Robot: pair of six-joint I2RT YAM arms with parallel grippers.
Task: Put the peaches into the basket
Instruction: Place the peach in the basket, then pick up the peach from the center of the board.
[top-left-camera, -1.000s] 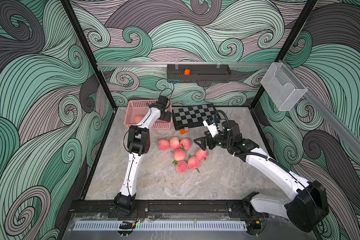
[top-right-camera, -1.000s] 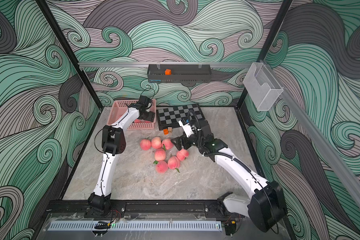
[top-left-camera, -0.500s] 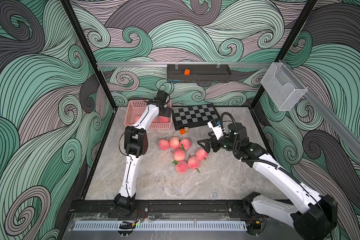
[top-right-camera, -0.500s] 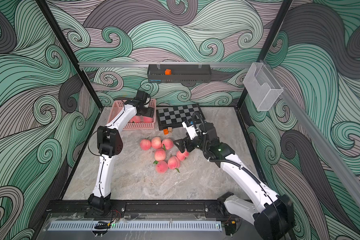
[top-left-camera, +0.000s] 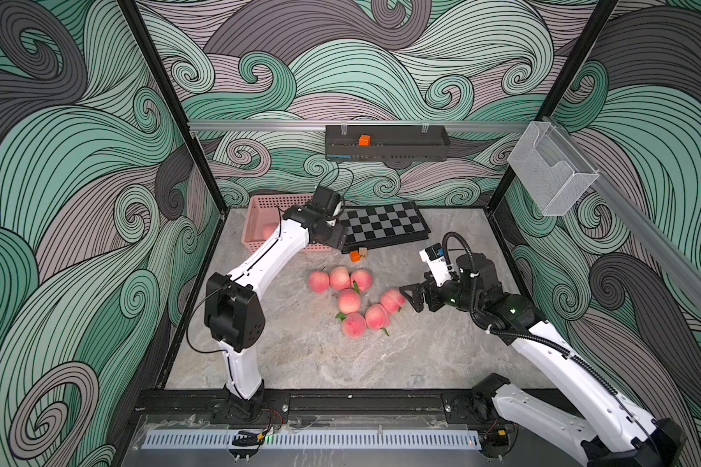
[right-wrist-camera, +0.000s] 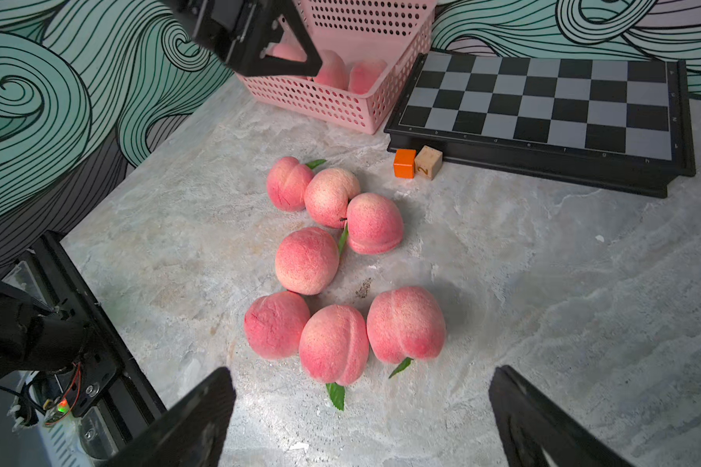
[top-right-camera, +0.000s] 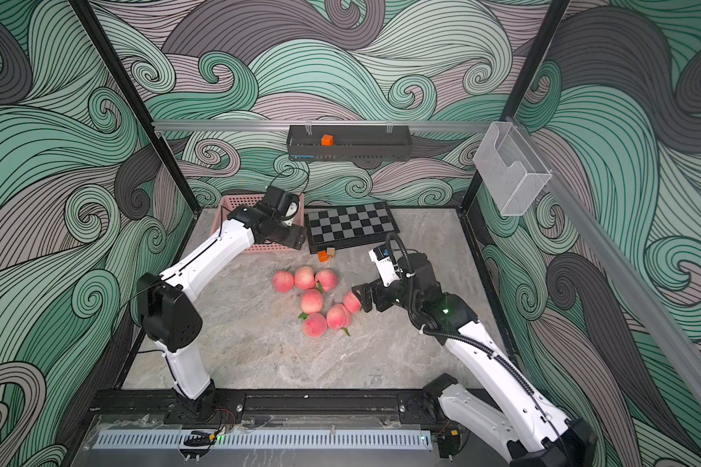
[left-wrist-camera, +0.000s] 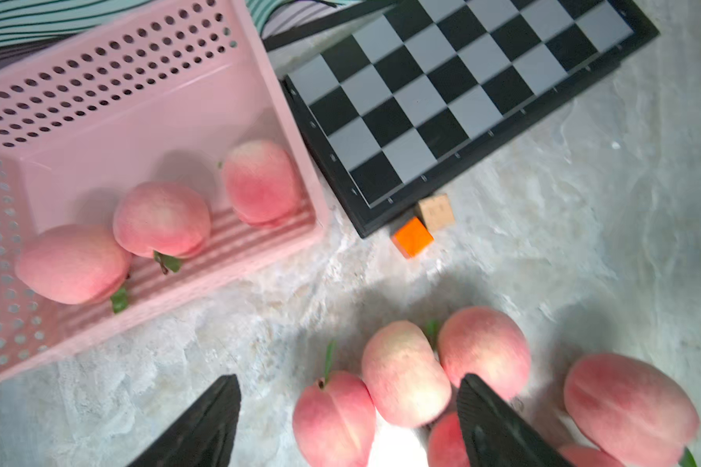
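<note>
The peach [top-left-camera: 391,299] nearest the robot's right gripper has open space on its outer side [right-wrist-camera: 469,320], so the robot should keep lowering that gripper's open fingers around the peach until they straddle it.
Several pink peaches [top-left-camera: 349,300] [top-right-camera: 311,301] [right-wrist-camera: 306,260] lie clustered mid-table. The pink perforated basket [top-left-camera: 260,210] [left-wrist-camera: 98,81] [right-wrist-camera: 340,101] stands at the back left, and the left wrist view shows three peaches [left-wrist-camera: 160,218] inside it. My left gripper [top-left-camera: 332,238] [left-wrist-camera: 349,380] hangs open and empty over the basket's front right corner, and the table peaches [left-wrist-camera: 405,372] lie below it. My right gripper [top-left-camera: 407,297] [top-right-camera: 361,295] [right-wrist-camera: 363,372] is wide open, raised and just right of the cluster. Its fingers point at the nearest peach [right-wrist-camera: 405,323].
A black-and-grey chessboard [top-left-camera: 383,224] lies right of the basket, with an orange cube [top-left-camera: 355,255] and a wooden cube [top-left-camera: 364,252] at its front edge. A black wall tray [top-left-camera: 387,142] and a clear holder [top-left-camera: 551,174] hang above. Bare table lies in front of the peaches.
My left gripper has come off the basket toward its front right corner. The right gripper has shifted slightly toward the front right, and its arm has swung outward. The peaches have not moved.
</note>
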